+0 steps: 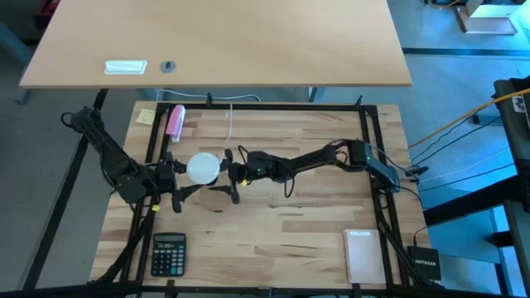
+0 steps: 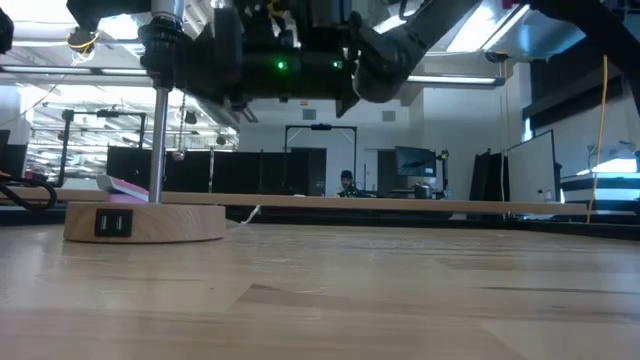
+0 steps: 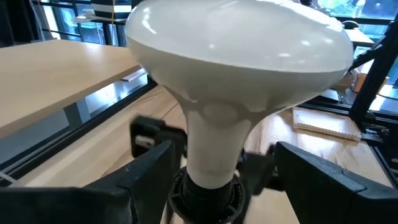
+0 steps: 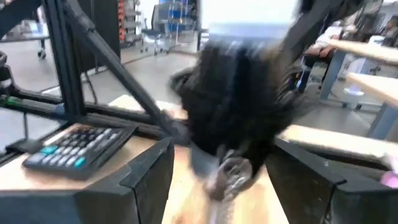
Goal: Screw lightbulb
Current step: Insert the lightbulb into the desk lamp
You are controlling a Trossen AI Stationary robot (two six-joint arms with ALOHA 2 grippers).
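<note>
The neck (image 4: 244, 34) stands straight in the black socket. The white lightbulb (image 1: 203, 168) will therefore stay in place and move along when I carry the socket.
The white lightbulb (image 3: 242, 56) stands globe up, its narrow neck (image 3: 214, 149) set in the black socket (image 3: 208, 199) at the top of a lamp. The lamp's metal pole (image 2: 158, 140) rises from a round wooden disc (image 2: 145, 222) on the table. My left gripper (image 3: 221, 186) is open, level, with one finger on each side of the neck and socket. My right gripper (image 4: 227, 186) is open on the bulb's other side (image 1: 234, 174), facing the dark lamp head, with the pole (image 4: 227, 177) between its fingers and a gap on each side. My left gripper has one finger (image 3: 149, 177) close against the socket's rim (image 3: 177, 193). Whether it touches the rim, I cannot tell. The other finger (image 3: 311, 180) stands clear of the socket.
A calculator (image 1: 169, 253) lies near the table's front left and a notebook (image 1: 362, 255) near the front right. A pink object (image 1: 175, 120) and a yellow note (image 1: 146, 117) lie at the far left. A white cable (image 1: 229, 124) runs from the far edge.
</note>
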